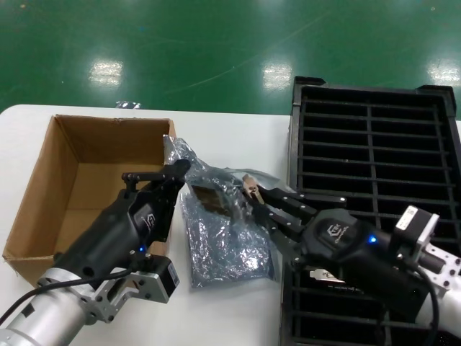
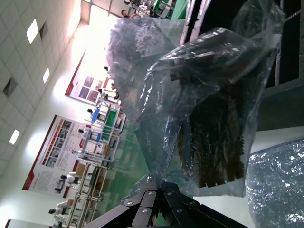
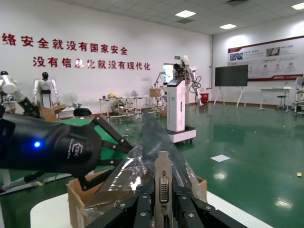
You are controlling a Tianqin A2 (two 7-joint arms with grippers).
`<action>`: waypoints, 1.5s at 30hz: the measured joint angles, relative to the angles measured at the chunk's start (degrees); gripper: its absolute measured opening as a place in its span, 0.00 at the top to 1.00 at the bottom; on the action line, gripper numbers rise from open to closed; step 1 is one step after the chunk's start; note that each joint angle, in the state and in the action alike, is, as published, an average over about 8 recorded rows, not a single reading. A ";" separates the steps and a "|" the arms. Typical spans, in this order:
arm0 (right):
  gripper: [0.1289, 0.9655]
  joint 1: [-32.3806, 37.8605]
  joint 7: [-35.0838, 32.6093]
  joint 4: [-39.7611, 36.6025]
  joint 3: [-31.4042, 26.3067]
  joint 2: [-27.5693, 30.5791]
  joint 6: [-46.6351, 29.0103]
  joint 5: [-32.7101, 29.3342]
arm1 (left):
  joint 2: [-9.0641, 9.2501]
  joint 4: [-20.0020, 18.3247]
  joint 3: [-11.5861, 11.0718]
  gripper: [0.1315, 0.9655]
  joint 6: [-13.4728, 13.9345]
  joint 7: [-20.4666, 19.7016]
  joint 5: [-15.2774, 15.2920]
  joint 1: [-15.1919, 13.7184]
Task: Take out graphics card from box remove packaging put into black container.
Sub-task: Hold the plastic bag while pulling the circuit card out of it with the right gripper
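Observation:
My right gripper is to ease toward my left gripper, then tilt the card (image 1: 210, 200) and draw it out, because the bag bunches (image 1: 232, 184) around it near its bracket.
The graphics card (image 1: 209, 197) hangs between my two grippers above the table, mostly inside its crinkly packaging bag (image 1: 189, 167). My left gripper (image 1: 175, 173) is shut on the bag's far end (image 2: 159, 183), beside the box (image 1: 43, 189). My right gripper (image 1: 255, 200) is shut on the card's silver bracket (image 3: 163, 179), which sticks out of the bag with its white port showing. The card shows dark through the plastic in the left wrist view (image 2: 213, 142). The black container (image 1: 371, 148) lies at the right, partly under my right arm.
A second grey-silver bag (image 1: 229, 249) lies flat on the white table (image 1: 238, 317) below the held card, also showing in the left wrist view (image 2: 280, 183). The brown box interior looks bare. The left arm (image 3: 52, 147) shows in the right wrist view.

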 joint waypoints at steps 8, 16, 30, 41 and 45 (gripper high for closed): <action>0.92 2.63 -0.82 -2.69 -3.04 -1.82 -1.00 -1.47 | 0.00 0.00 0.00 0.99 0.00 0.00 0.00 0.00; 0.92 5.85 -1.53 -5.33 -6.10 -3.81 -2.19 -3.30 | 0.00 0.00 0.00 0.99 0.01 0.00 0.00 0.00; 0.92 4.48 -0.39 -0.36 -4.77 -1.29 -0.82 -3.73 | 0.00 -0.01 0.01 0.99 0.01 0.00 0.00 0.00; 0.92 1.09 -0.16 4.45 -1.90 2.21 0.49 -2.80 | 0.00 0.00 0.01 0.99 0.01 0.00 0.00 0.00; 0.92 0.78 -0.32 5.07 -1.56 2.69 0.52 -2.54 | 0.00 0.00 0.01 0.99 0.01 0.00 0.00 0.00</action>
